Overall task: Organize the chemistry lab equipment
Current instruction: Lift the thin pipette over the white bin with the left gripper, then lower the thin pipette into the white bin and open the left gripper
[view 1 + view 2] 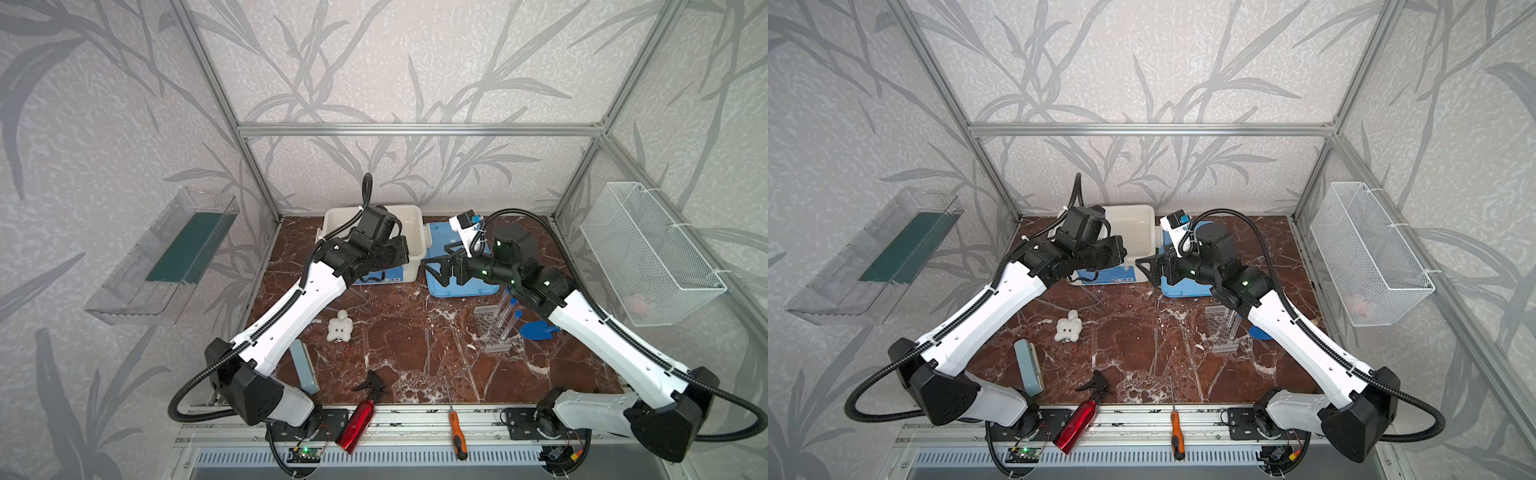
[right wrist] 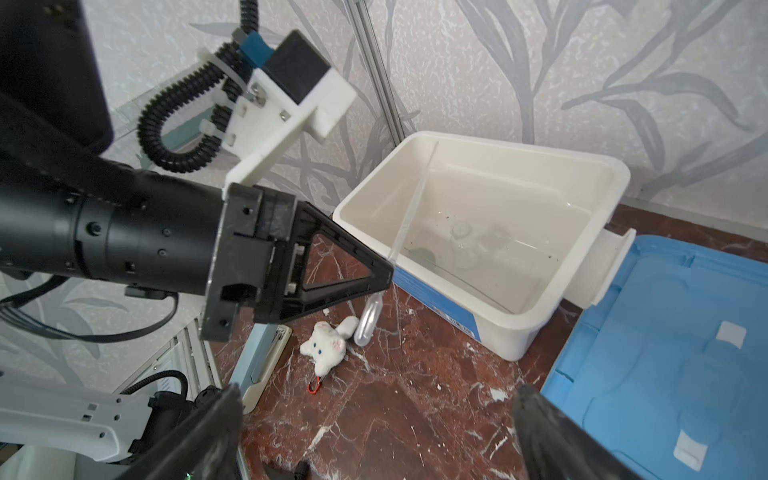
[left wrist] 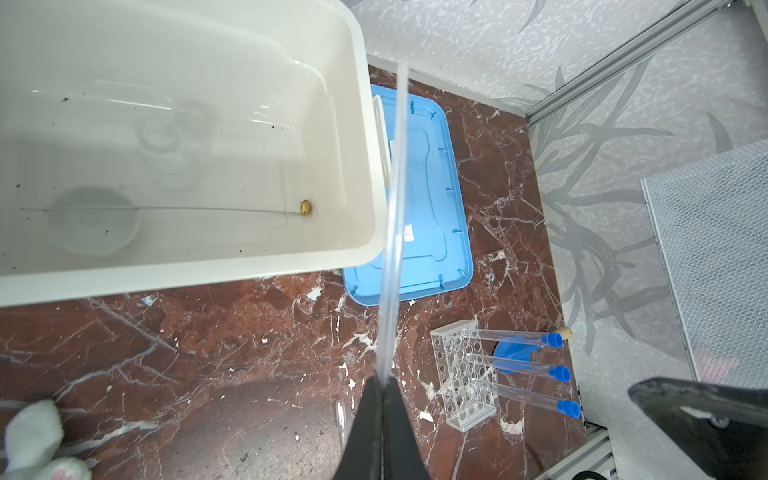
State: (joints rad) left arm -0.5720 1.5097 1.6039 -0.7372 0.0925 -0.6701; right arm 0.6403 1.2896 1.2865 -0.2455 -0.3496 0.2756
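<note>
My left gripper has the dropper pointing along the white bin's short side (image 3: 365,140), and the bottom inside the bin (image 3: 289,160) still has room beside the glassware, so it should next move forward over the bin, go down there and let go.
My left gripper (image 3: 383,378) is shut on a thin clear dropper (image 3: 395,199). In the right wrist view that left gripper (image 2: 388,268) hangs at the near edge of the white bin (image 2: 478,141), the dropper's stem slanting up over the bin and its bulb (image 2: 368,324) hanging below. Inside the bin (image 3: 365,166) lie a clear jar (image 3: 166,141), a white round dish (image 3: 91,220) and a thin rod (image 3: 166,209). The clear rack (image 1: 494,328) holds three blue-capped tubes (image 3: 515,338). Another dropper (image 3: 340,415) lies on the table. My right gripper (image 1: 432,270) stands open and empty over the blue lid (image 3: 428,187).
A white plush toy (image 1: 340,328) and a pale-blue case (image 1: 305,365) lie at the left. A red spray bottle (image 1: 359,419) and an orange-handled screwdriver (image 1: 457,432) rest at the front edge. A blue scoop (image 1: 538,330) lies to the right of the rack. A wire basket (image 1: 648,253) hangs on the right wall.
</note>
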